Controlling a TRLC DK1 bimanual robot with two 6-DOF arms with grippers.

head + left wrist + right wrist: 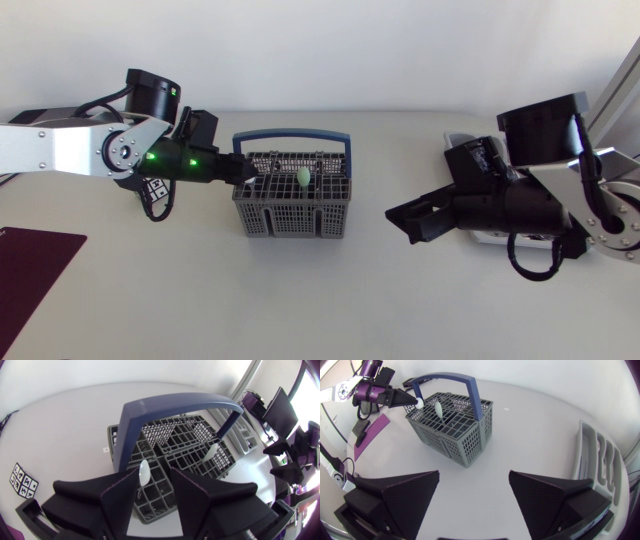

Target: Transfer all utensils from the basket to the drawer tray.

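Observation:
A long hidden handle should slide out through the basket's grid when the robot's left gripper lifts the pale spoon (251,180), because only the bowl (419,404) shows above.
A grey wire basket (290,215) with a blue handle (292,133) stands mid-table. Two pale spoons stand upright in it: one (144,472) at its left end, one (212,451) near the middle (303,177). My left gripper (248,170) hangs over the basket's left end. Its jaws straddle the left spoon's bowl, with a gap still showing on one side (154,477). My right gripper (400,220) stands open and empty to the right of the basket (474,490). The grey drawer tray (600,460) lies at the far right, partly under my right arm (480,238).
A dark maroon mat (30,265) lies at the front left corner. A small black-and-white marker card (155,188) sits under my left arm. Bare table stretches between the basket and the tray.

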